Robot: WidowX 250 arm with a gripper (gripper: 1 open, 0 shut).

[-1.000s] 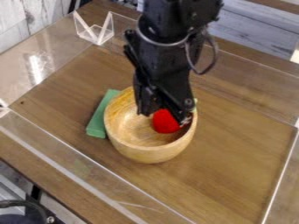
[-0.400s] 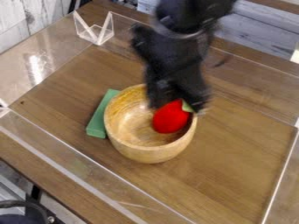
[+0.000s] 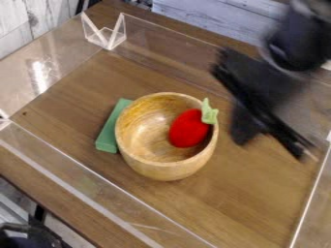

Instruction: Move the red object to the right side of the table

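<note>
The red object (image 3: 189,129) lies against the bowl's side (image 3: 212,136) while my gripper hangs by the bowl, so next I turn back and move down over the red object.
The red object (image 3: 191,130), a small matte toy fruit with a green stem, lies inside the wooden bowl (image 3: 145,147) near its right wall. My gripper (image 3: 262,120) is a dark motion-blurred shape to the right of the bowl, above the brown table (image 3: 77,92). It is clear of the fruit. The blur hides its jaws, and I see nothing red in it. The arm reaches down from the top right corner.
A green sponge (image 3: 108,130) pokes out from under the bowl's left side. Clear acrylic walls (image 3: 52,184) border the tabletop. A small clear stand (image 3: 104,31) sits at the back left.
The gripper has swung quickly from above the bowl to the right. The red object stayed behind in the bowl, its green stem now showing.
</note>
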